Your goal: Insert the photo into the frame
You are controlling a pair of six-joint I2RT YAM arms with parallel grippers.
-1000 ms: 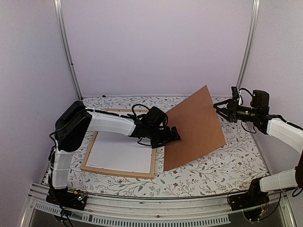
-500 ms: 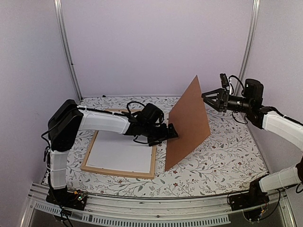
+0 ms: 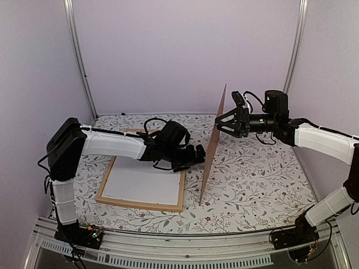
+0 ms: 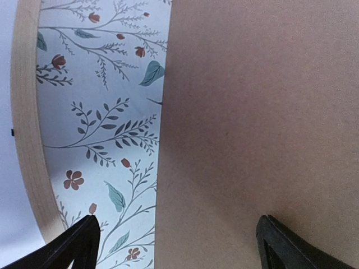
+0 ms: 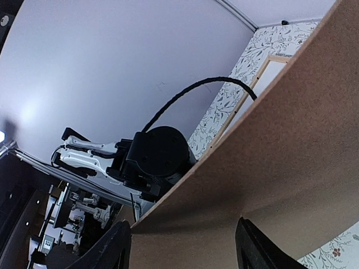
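I should keep raising my left gripper until its fingers straddle that edge [image 3: 221,105], the free upper edge of the brown backing board [image 3: 210,159], which stands almost upright against my right gripper.
The frame [image 3: 137,202] of light wood lies flat on the table's left half with a white panel [image 3: 143,182] inside it. The photo is out of view. A brown backing board [image 3: 213,140] stands almost upright on its lower edge just right of the frame. My left gripper [image 3: 197,153] is open, low against the board's left face. My right gripper [image 3: 222,124] is open, its spread fingers against the upper right face. In the left wrist view the board [image 4: 258,123] fills the space ahead of my gripper [image 4: 179,246], beside the frame's strip [image 4: 25,140]. The right wrist view shows the board [image 5: 280,157] across my gripper [image 5: 185,249].
A floral cloth [image 3: 258,185] covers the table. Pale walls and two metal posts [image 3: 78,56] close in the back and sides. The left arm's wrist [image 5: 154,159] shows past the board's edge in the right wrist view.
The backing board has swung from leaning right to nearly vertical. My right gripper moved left and up along with it. The left gripper shifted slightly left, staying low by the board.
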